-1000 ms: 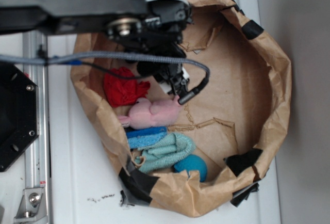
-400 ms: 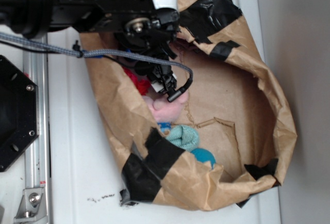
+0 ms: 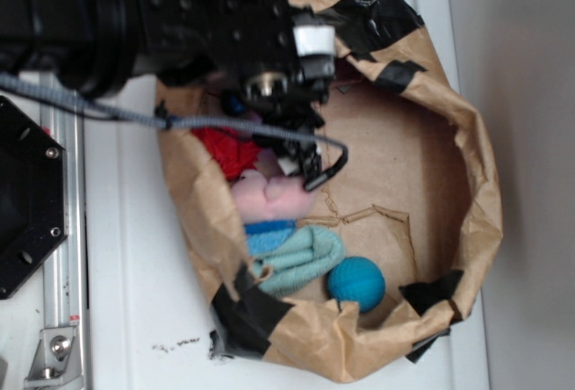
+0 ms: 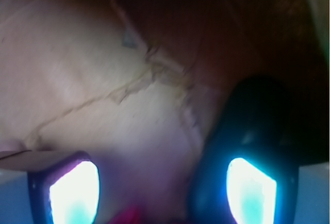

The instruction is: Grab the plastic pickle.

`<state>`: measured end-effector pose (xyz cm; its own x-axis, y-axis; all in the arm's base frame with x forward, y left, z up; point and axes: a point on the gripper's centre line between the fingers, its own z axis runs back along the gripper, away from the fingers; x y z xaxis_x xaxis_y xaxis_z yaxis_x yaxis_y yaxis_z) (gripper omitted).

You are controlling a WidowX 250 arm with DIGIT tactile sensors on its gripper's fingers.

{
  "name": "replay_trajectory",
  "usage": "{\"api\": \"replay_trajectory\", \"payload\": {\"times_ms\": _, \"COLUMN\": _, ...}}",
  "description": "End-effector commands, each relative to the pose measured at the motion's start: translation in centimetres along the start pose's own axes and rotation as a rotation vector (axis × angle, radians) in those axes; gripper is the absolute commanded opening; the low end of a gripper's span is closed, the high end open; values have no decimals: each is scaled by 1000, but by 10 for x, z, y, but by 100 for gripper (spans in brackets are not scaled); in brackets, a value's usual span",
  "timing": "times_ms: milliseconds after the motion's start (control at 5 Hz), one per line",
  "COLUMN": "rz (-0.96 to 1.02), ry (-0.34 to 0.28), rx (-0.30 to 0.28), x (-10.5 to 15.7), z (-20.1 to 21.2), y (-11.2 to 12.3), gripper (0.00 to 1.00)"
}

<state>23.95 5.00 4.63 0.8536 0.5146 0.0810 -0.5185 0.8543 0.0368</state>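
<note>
The plastic pickle's lower end (image 4: 207, 195) is under my gripper's finger, so next I lift clear and move across until my two fingers are on either side of the pickle (image 4: 245, 126) before I close them.
In the wrist view the plastic pickle (image 4: 256, 126) is a dark, glossy oblong at the right, lying on the brown paper floor. My gripper (image 4: 162, 193) is open. Its right fingertip (image 4: 251, 190) stands in front of the pickle's lower end and the left fingertip (image 4: 75, 193) is far off to the left. Between the jaws are paper, a scrap of red and part of the pickle. In the exterior view my gripper (image 3: 295, 147) hangs inside the upper left of the paper bag (image 3: 467, 138). The arm hides the pickle there.
Along the bag's left side lie a red cloth (image 3: 220, 149), a pink plush (image 3: 268, 194), a blue cloth (image 3: 269, 235) and a teal towel (image 3: 301, 260). A blue ball (image 3: 356, 282) sits at the bag's front. A black mount (image 3: 27, 197) stands left.
The bag has changed shape: its front-left wall, folded over the cloths a moment ago, has dropped back, and the blue ball now shows whole. The arm reaches a little further right over the bag.
</note>
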Motion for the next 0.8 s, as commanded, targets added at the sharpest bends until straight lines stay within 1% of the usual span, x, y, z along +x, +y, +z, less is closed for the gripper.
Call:
{"api": "replay_trajectory", "payload": {"times_ms": 0, "rz": -3, "ry": -96, "rx": -56, "x": 4, "z": 43, "y": -18, "gripper": 100}}
{"api": "replay_trajectory", "payload": {"times_ms": 200, "rz": 10, "ry": -82, "rx": -77, "x": 4, "z": 38, "y": -23, "gripper": 100}}
{"api": "replay_trajectory", "payload": {"times_ms": 400, "rz": -42, "ry": -94, "rx": -60, "x": 6, "z": 15, "y": -27, "gripper": 100}}
{"api": "replay_trajectory", "payload": {"times_ms": 600, "rz": -23, "ry": -122, "rx": -64, "x": 10, "z": 11, "y": -8, "gripper": 100}}
